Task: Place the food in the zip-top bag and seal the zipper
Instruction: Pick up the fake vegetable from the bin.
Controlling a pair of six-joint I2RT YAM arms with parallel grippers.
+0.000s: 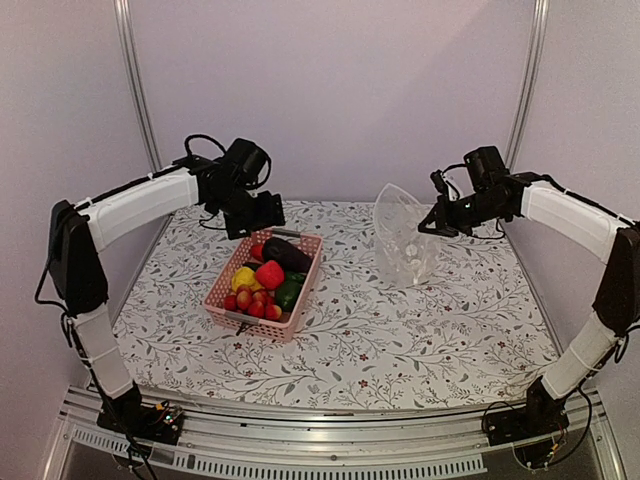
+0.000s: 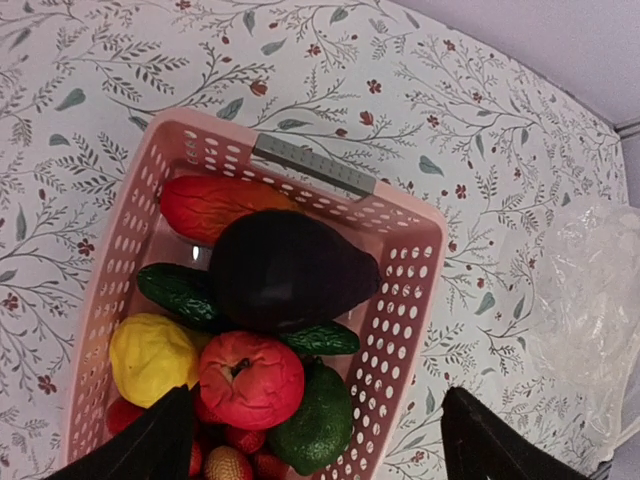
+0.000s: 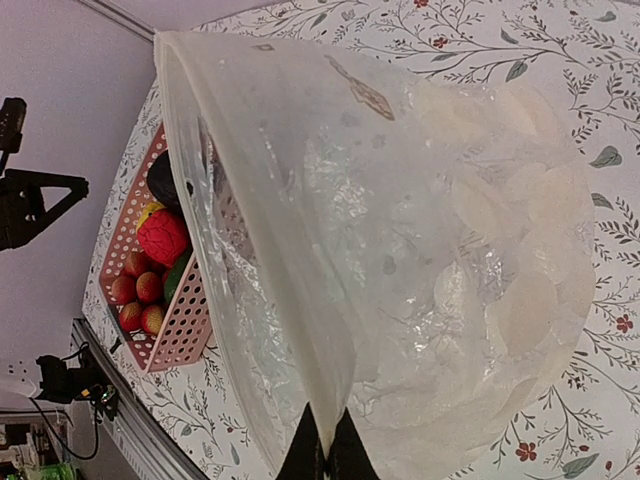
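Observation:
The dark purple eggplant is lying on top of the green cucumber [image 2: 178, 294], so my left gripper should keep moving down with its fingers open and close around its thick body [image 1: 283, 252].
The food lies piled in a pink slotted basket [image 1: 222, 303]: a dark purple eggplant [image 2: 290, 270], a red tomato [image 2: 250, 380], a yellow pepper [image 2: 150, 355], green cucumbers [image 2: 180, 290], an orange-red piece [image 2: 205, 205] and small strawberries [image 1: 255, 303]. My left gripper [image 1: 255, 215] hangs open over the basket's far end and holds nothing; in the left wrist view the left gripper [image 2: 320, 455] spans the tomato. The clear zip-top bag [image 1: 405, 235] stands on the table to the right, mouth open toward the basket. My right gripper [image 3: 328, 450] is shut on its rim, by the pale zipper [image 3: 178, 120].
The basket [image 2: 405, 300] has a grey handle [image 2: 313, 165] on its far rim. The floral tablecloth [image 1: 400, 330] covers the table. An aluminium rail [image 1: 330, 425] runs along the near edge, and upright frame posts [image 1: 135, 80] stand at the back corners.

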